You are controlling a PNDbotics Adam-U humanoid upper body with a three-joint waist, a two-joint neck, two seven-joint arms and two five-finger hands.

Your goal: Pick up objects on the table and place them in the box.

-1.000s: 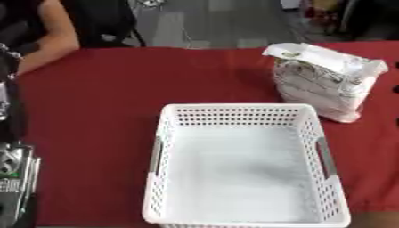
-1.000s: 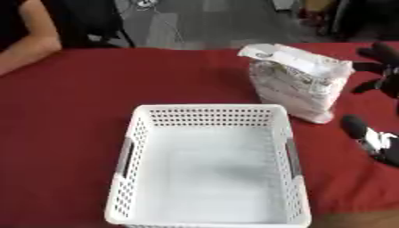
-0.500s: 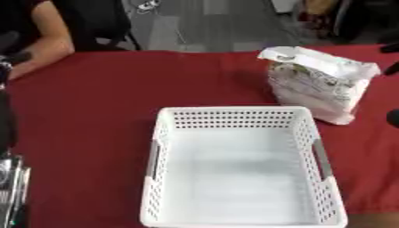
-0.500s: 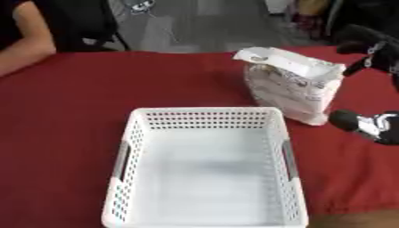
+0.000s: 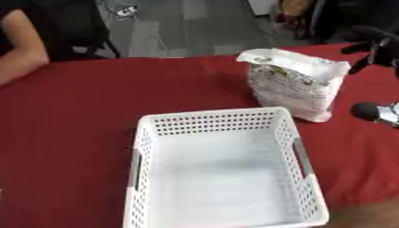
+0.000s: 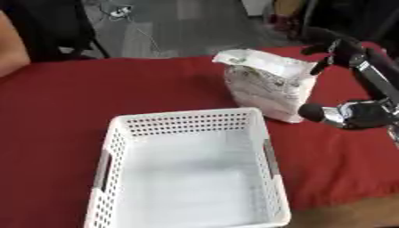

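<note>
The bag will tilt and sag toward a bottom corner when the robot lifts it, because the loose top edge flares out above the bag's bulging, creased body.
A white printed bag point(image 6: 265, 87) stands upright on the red table point(image 5: 70, 116), behind the right far corner of the white perforated basket point(image 6: 187, 118). The basket holds nothing. My right hand point(image 6: 362, 113) comes in from the right and is open beside the bag. Its thumb tip sits close to the bag's lower right side, and its fingers point(image 6: 331, 42) curve above and behind the bag's top right corner. I cannot tell whether any part touches the bag. My left hand shows in neither view.
A person's bare arm point(image 5: 19, 53) rests at the table's far left edge, beside a black chair point(image 5: 78, 31). Grey floor lies beyond the far edge. Red cloth stretches to the left of the basket.
The camera has shifted, so the whole scene sits differently. My right hand has come in closer to the bag's right side. My left arm, earlier at the left edge, has left the view.
</note>
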